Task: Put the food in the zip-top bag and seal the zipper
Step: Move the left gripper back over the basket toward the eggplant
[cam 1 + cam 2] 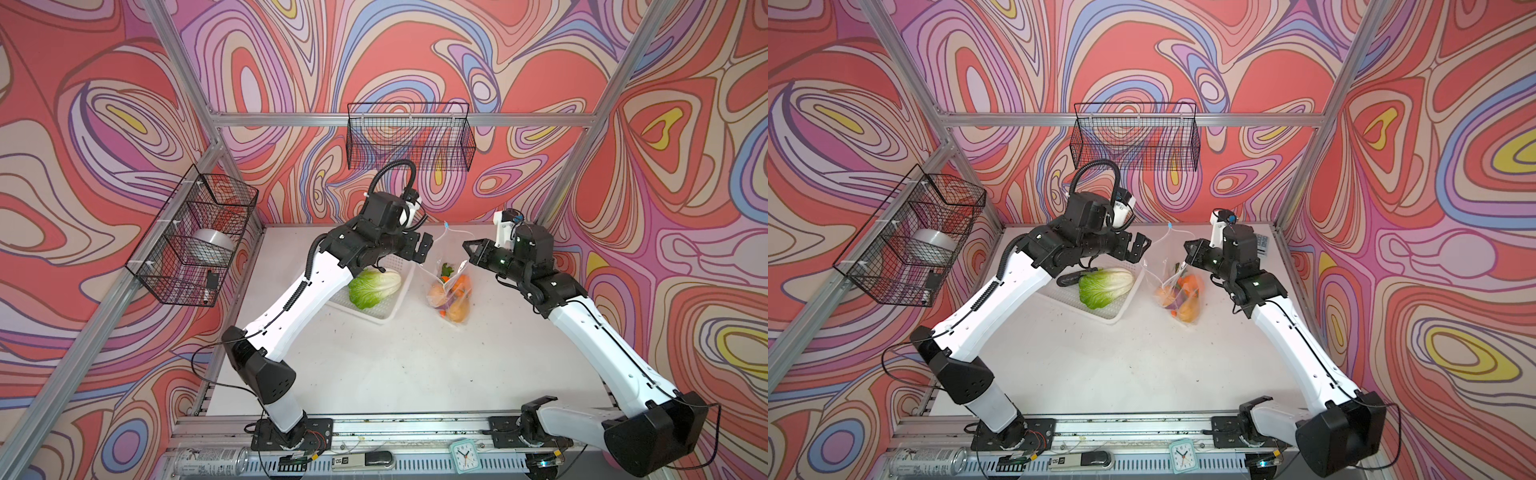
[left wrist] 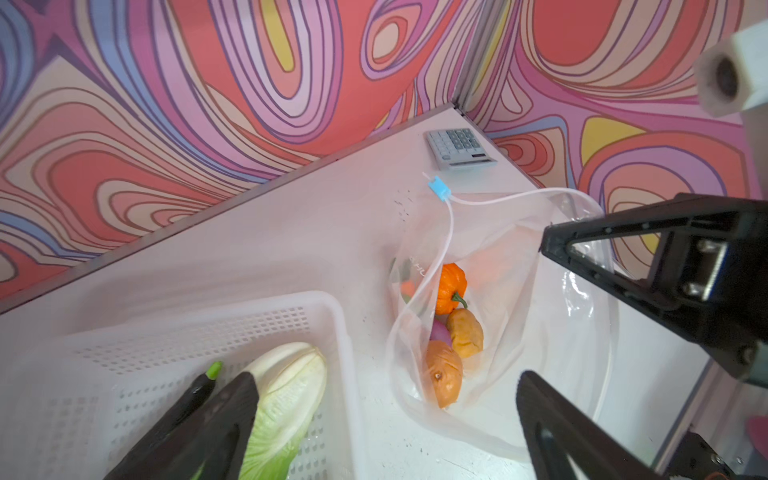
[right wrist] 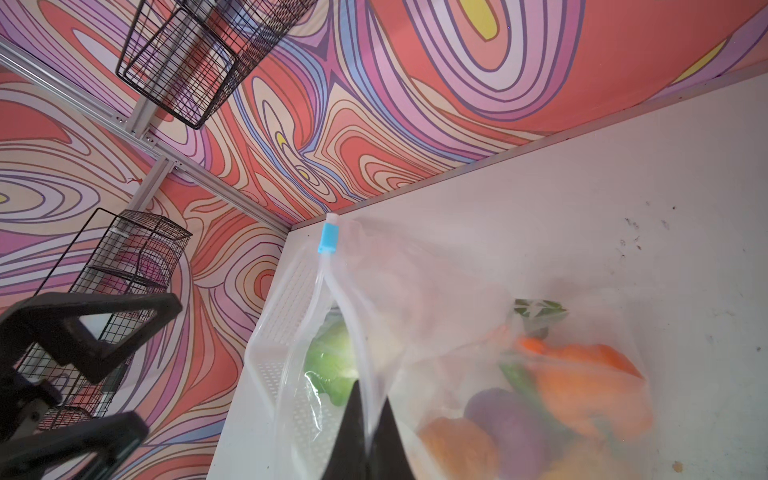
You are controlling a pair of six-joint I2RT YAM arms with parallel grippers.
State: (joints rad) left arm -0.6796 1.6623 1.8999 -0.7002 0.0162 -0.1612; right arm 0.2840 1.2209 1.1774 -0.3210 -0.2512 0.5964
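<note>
The dark eggplant's thick end [image 1: 1067,280] is clear of the napa cabbage, so my left gripper should keep going over the basket until its fingers are on both sides of that end.
The clear zip-top bag [image 1: 451,291] stands right of the white basket [image 1: 386,316], its mouth held up. My right gripper [image 3: 369,432] is shut on the bag's mouth edge. The zipper's light-blue slider [image 2: 439,189] sits at the far end of the open zipper. Inside the bag are a pumpkin [image 2: 451,286], two potatoes [image 2: 465,332], a purple onion [image 2: 439,332] and a carrot [image 3: 582,357]. The napa cabbage [image 1: 374,286] and dark eggplant [image 2: 195,390] lie in the basket. My left gripper [image 2: 386,386] hangs open above the basket's right rim, holding nothing.
A grey calculator [image 2: 459,147] lies in the back right corner. Wire baskets hang on the back wall [image 1: 409,137] and the left wall [image 1: 195,237]. A small clock [image 1: 462,452] and a can [image 1: 210,459] sit on the front rail.
</note>
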